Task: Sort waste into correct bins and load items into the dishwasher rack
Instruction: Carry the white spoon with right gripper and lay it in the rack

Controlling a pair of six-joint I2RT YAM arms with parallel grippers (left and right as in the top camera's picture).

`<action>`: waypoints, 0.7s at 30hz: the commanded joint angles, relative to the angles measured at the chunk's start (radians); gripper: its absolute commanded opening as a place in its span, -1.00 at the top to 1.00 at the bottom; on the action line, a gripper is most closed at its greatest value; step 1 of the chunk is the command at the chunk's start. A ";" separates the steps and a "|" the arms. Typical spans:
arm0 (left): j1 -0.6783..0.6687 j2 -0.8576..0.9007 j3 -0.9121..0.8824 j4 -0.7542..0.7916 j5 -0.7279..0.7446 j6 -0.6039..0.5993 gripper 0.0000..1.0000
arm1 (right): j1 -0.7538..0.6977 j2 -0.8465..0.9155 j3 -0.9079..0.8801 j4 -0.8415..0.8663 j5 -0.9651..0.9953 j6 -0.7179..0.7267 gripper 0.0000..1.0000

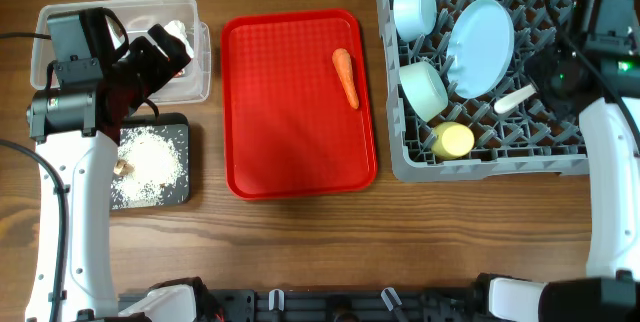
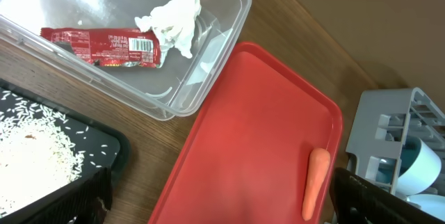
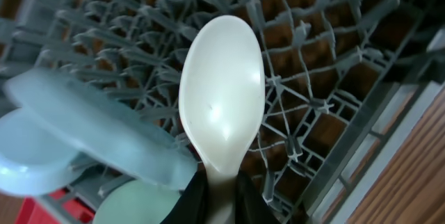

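Observation:
The white spoon (image 1: 514, 100) is above free pegs and clear of the blue plate, so the robot's right gripper should now lower it and let it go among those pegs (image 1: 513, 130).
The clear tub (image 1: 199, 54) holds the red wrapper (image 2: 104, 45) and the white tissue (image 2: 172, 24). The black tray (image 1: 181, 194) holds loose rice (image 1: 148, 160) and a brown scrap (image 1: 121, 166). The carrot (image 1: 346, 77) lies on the red serving tray (image 1: 290, 112). My left gripper (image 2: 222, 210) is open and empty, hovering by the tub's right end (image 1: 168, 50). The rack (image 1: 400, 162) holds the small blue bowl (image 1: 414, 8), blue plate (image 1: 480, 44), green bowl (image 1: 424, 89) and yellow cup (image 1: 452, 140). My right gripper (image 3: 219, 196) is shut on the white spoon (image 3: 222, 92) over the rack, beside the plate.
The red serving tray lies between the bins and the rack, with bare wood around it. The rack's right half (image 1: 560, 122) has free pegs under my right arm. In the left wrist view the rack's corner (image 2: 389, 123) shows at right.

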 commanded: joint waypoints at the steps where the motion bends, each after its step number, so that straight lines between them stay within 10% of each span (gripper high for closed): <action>1: 0.005 0.003 0.007 0.002 -0.010 0.012 -1.00 | -0.003 0.066 -0.004 -0.003 0.053 0.123 0.91; 18: 0.005 0.003 0.007 0.002 -0.010 0.012 -1.00 | -0.004 0.246 -0.004 -0.045 0.116 0.321 0.91; 20: 0.005 0.003 0.007 0.002 -0.010 0.012 -1.00 | -0.004 0.246 -0.004 -0.044 0.116 0.320 0.49; 21: 0.005 0.003 0.007 0.002 -0.010 0.012 -1.00 | -0.004 0.246 -0.004 -0.044 0.116 0.319 -0.08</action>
